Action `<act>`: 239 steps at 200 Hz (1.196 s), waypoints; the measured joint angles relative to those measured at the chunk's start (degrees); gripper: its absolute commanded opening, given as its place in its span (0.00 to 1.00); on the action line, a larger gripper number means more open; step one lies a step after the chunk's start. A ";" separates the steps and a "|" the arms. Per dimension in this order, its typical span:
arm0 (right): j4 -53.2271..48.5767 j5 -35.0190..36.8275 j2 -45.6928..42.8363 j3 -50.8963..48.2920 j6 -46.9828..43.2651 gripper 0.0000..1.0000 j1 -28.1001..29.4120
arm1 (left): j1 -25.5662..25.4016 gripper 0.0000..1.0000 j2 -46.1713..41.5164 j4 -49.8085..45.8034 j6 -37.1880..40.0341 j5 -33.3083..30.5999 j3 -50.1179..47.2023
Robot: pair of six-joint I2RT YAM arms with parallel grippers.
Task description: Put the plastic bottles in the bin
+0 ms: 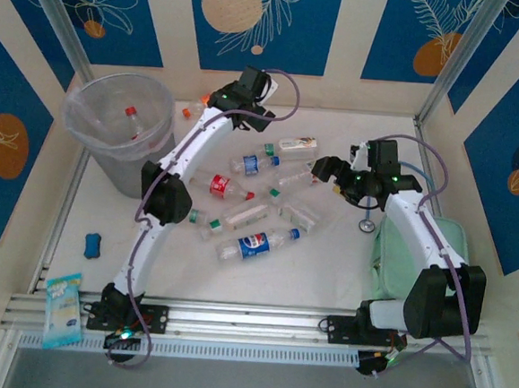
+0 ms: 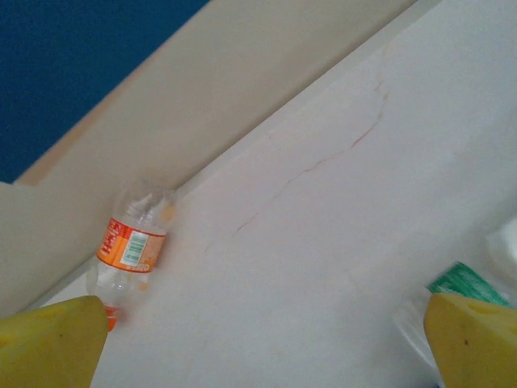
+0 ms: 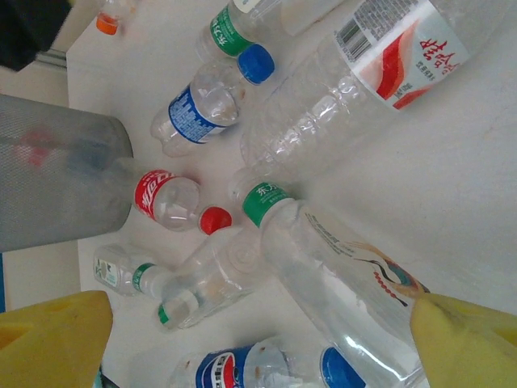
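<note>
The robot's left gripper keeps moving with open fingers toward the orange-labelled bottle point(image 1: 194, 109), which lies clear of the other bottles, until the fingers are on both sides of the bottle's body point(image 2: 132, 246).
Several clear plastic bottles lie scattered mid-table, among them a Pepsi bottle point(image 1: 255, 245) point(image 3: 230, 376) and a red-labelled one point(image 1: 221, 186) point(image 3: 166, 200). An orange-labelled bottle point(image 1: 192, 110) point(image 2: 129, 242) rests against the back wall. The bin point(image 1: 88, 140) stands at the back left with a red-capped bottle point(image 1: 132, 114) inside. My left gripper point(image 1: 248, 92) point(image 2: 266, 339) hovers open over bare table near the back wall, right of the orange bottle. My right gripper point(image 1: 333, 175) point(image 3: 258, 339) is open above a green-capped bottle with a crane print point(image 3: 347, 275), not closed on it.
A pale green case point(image 1: 412, 251) lies by the right arm, a small metal ring point(image 1: 365, 225) beside it. A blue object point(image 1: 92, 246) and a blue packet point(image 1: 63, 309) sit at the front left. Patterned walls enclose the table on three sides.
</note>
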 measured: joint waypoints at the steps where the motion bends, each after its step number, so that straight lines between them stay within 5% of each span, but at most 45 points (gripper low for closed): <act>1: 0.02 -0.02 -0.09 -0.09 0.02 0.95 -0.02 | 0.11 1.00 0.13 0.15 -0.07 0.02 0.00; 74: 0.52 -1.09 -1.09 -2.12 -0.11 0.95 -0.39 | 9.62 1.00 9.18 9.90 -4.63 0.98 0.04; 119: 0.79 -1.09 -1.07 -3.04 -0.24 0.95 -1.03 | 11.23 0.93 11.54 15.30 -7.50 2.99 0.04; 239: -0.22 -1.03 0.96 -3.76 -0.22 0.96 -1.11 | 16.37 0.93 16.13 23.80 -15.28 1.09 0.09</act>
